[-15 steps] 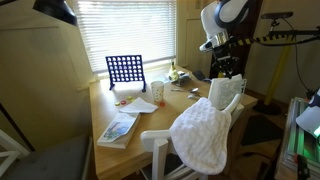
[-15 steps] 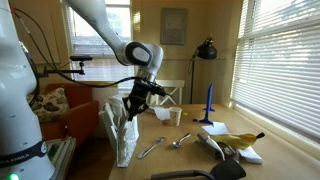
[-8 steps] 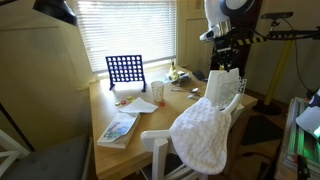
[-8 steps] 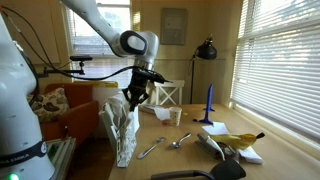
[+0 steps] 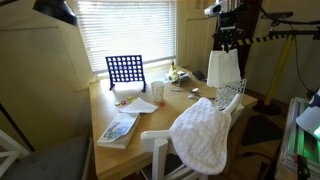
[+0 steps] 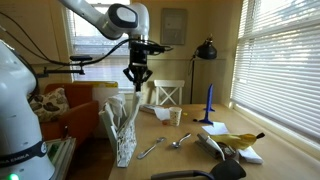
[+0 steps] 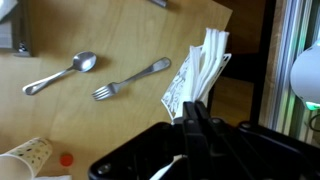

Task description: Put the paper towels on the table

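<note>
Next, my gripper carries the paper towels inward over the fork and spoon before it lowers them, because they hang close above the white holder at the table's edge.
The paper towels are a white folded bundle that hangs from my gripper above the table's far corner. In the wrist view the towels stick out past the fingertips of my gripper, whose jaws are pressed together on their edge. In an exterior view my gripper is high above the white holder at the table edge. The wooden table lies below.
A fork and a spoon lie on the table under the wrist. A blue grid game, a cup and a book are on the table. A white cloth drapes a chair. A lamp stands behind.
My gripper has risen steadily, lifting the paper towels up and away from the holder at the table corner.
</note>
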You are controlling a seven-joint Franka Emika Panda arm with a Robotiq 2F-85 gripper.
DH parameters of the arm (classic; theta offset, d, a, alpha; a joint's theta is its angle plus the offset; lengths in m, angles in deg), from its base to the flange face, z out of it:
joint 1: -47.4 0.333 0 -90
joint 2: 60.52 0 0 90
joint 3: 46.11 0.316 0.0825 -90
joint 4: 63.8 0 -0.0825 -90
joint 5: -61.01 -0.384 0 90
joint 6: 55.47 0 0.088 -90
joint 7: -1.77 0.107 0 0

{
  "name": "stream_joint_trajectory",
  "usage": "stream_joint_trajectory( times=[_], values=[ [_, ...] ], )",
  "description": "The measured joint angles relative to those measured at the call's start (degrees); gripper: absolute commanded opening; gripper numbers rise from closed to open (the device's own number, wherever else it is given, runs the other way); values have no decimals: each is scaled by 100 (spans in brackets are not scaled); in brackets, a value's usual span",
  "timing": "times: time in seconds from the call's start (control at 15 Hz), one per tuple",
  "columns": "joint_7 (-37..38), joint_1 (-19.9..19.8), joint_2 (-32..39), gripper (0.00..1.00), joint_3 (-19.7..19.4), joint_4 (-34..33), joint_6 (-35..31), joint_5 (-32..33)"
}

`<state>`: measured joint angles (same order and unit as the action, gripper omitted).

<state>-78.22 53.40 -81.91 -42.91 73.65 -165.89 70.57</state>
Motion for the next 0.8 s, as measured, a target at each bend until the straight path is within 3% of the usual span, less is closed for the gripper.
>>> stream_joint_trajectory(
  times=[0.4,0.8],
  values=[
    [378,-19,-598,1,-25,-494,52,770],
    [416,-78,-306,1,-395,-457,-416,870]
  ],
)
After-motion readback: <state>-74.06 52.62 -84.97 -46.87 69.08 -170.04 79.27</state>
